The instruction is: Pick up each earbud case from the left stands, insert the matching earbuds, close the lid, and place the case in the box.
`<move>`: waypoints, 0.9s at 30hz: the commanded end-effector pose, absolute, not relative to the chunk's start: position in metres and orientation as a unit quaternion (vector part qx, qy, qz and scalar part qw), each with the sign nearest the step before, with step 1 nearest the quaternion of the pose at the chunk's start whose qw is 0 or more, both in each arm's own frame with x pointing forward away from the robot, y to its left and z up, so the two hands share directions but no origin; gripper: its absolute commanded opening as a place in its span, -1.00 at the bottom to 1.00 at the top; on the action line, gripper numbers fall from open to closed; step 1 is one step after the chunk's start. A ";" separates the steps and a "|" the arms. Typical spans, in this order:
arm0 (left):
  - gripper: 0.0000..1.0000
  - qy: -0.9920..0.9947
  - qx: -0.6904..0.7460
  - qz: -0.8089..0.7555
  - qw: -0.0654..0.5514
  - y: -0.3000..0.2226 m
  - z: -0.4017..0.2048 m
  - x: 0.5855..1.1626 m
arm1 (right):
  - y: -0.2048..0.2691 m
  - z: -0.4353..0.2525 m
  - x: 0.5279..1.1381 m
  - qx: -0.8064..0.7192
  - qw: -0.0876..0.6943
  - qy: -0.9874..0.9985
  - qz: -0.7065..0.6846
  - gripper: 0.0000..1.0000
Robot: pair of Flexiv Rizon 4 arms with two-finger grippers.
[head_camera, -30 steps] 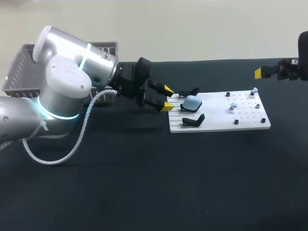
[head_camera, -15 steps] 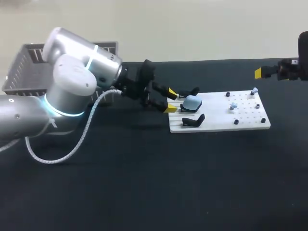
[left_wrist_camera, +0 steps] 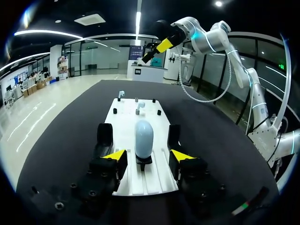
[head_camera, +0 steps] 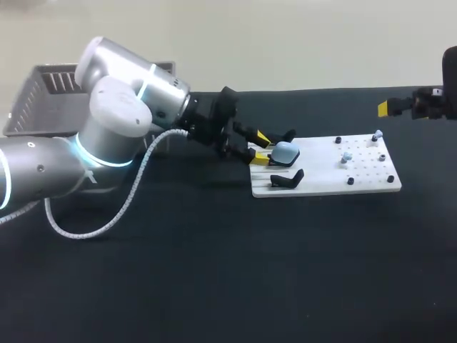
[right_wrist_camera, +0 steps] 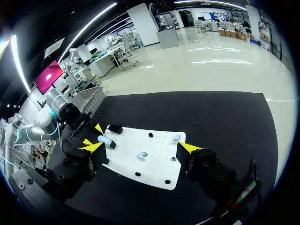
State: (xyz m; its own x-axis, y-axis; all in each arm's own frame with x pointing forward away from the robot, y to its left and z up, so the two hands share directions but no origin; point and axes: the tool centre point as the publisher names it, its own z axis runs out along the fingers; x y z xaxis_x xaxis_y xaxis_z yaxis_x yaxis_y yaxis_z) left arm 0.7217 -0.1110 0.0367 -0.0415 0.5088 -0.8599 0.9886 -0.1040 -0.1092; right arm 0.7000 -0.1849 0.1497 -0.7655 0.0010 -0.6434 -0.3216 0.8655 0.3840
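Note:
The light blue earbud case (head_camera: 284, 153) should show empty wells inside when the robot opens the lid, because the matching blue earbuds (head_camera: 346, 157) are sitting out on pegs.
A light blue earbud case (head_camera: 285, 151) lies lid shut on the middle black stand of a white board (head_camera: 371, 184). My left gripper (head_camera: 259, 148) is at the board's left end, open. In the left wrist view the case (left_wrist_camera: 144, 136) has its near end between the yellow fingertips (left_wrist_camera: 114, 155) of the left gripper (left_wrist_camera: 146, 157), with a gap on each side. Two small blue earbuds (head_camera: 347, 156) (head_camera: 376, 134) sit on pegs at the board's right part. My right gripper (head_camera: 400, 107) hangs high at the far right, open and holding nothing; in its own view the right gripper (right_wrist_camera: 140, 147) is well above the board (right_wrist_camera: 159, 164).
A grey mesh basket (head_camera: 43, 100) stands at the back left behind my left arm. Two empty black stands (head_camera: 288, 135) (head_camera: 287, 179) flank the case on the board. Small black pegs dot the board's right half. Dark tabletop lies in front of the board.
My left arm has moved right toward the board, bringing its fingers from short of the case to either side of its near end. The fingers have narrowed slightly. The right arm is still.

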 end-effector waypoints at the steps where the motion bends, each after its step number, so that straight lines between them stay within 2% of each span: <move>1: 0.26 0.597 0.626 -0.406 0.294 -0.114 0.033 0.726 | -0.185 0.150 0.700 -0.088 0.331 0.908 0.243 1.00; 17: 0.07 0.588 0.634 -0.410 0.290 -0.121 0.030 0.725 | -0.185 0.150 0.700 -0.088 0.331 0.908 0.243 1.00; 27: 0.04 0.581 0.639 -0.413 0.287 -0.127 0.029 0.728 | -0.185 0.150 0.700 -0.088 0.331 0.908 0.243 1.00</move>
State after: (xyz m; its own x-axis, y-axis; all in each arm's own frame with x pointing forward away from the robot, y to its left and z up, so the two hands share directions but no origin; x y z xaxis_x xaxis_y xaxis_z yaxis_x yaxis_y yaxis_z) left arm 0.7225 -0.1241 0.0312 -0.0200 0.5050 -0.8629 0.9828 -0.1484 -0.1097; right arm 0.7000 -0.1849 0.1497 -0.7656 0.0010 -0.6434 -0.3216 0.8655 0.3840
